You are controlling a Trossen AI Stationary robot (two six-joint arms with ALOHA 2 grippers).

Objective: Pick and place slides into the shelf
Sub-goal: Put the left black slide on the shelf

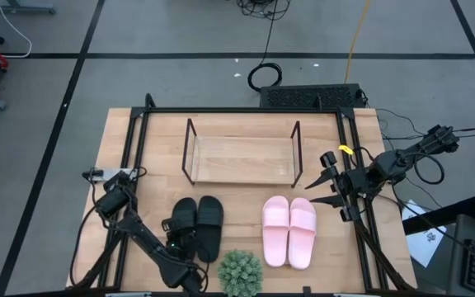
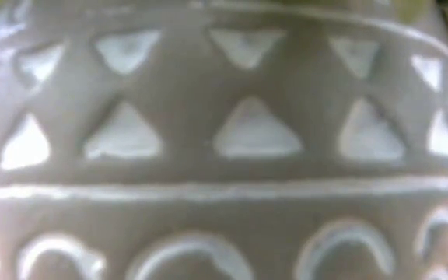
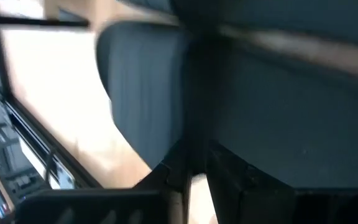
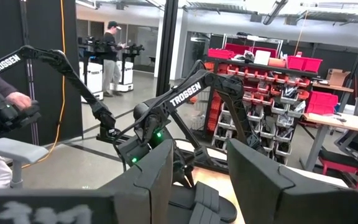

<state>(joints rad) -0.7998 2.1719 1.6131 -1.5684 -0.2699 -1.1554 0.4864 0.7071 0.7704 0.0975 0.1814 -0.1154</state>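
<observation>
My left gripper should open and lift clear before it takes a new hold, because its fingers pinch only a thin edge of the outer black slide (image 3: 185, 149) beside the slide's strap.
The black pair of slides (image 1: 199, 224) lies side by side on the table, near its front edge, left of centre. The pink pair (image 1: 289, 231) lies to their right. The shelf (image 1: 242, 158) stands behind both pairs and holds nothing. My left gripper (image 1: 176, 229) is down at the outer side of the left black slide (image 3: 143, 93), which fills the left wrist view. Its fingers are nearly together. My right gripper (image 1: 321, 178) hovers open over the table's right rail, apart from everything; its wrist view looks across at the left arm and the black slides (image 4: 201, 200). My left gripper has a thin dark edge (image 3: 192, 146) of the left black slide between its two fingers (image 3: 232, 177), at the slide's left side by the wide strap (image 3: 291, 112). The slide lies flat on the table next to its partner. How far back it reaches between the fingers does not show.
A small potted plant (image 1: 240, 272) stands at the table's near edge between the two pairs, and its grey patterned pot (image 2: 224, 140) blocks the whole low view. Black rails (image 1: 349, 148) run along the table's sides. A person stands far off in the room (image 4: 112, 50).
</observation>
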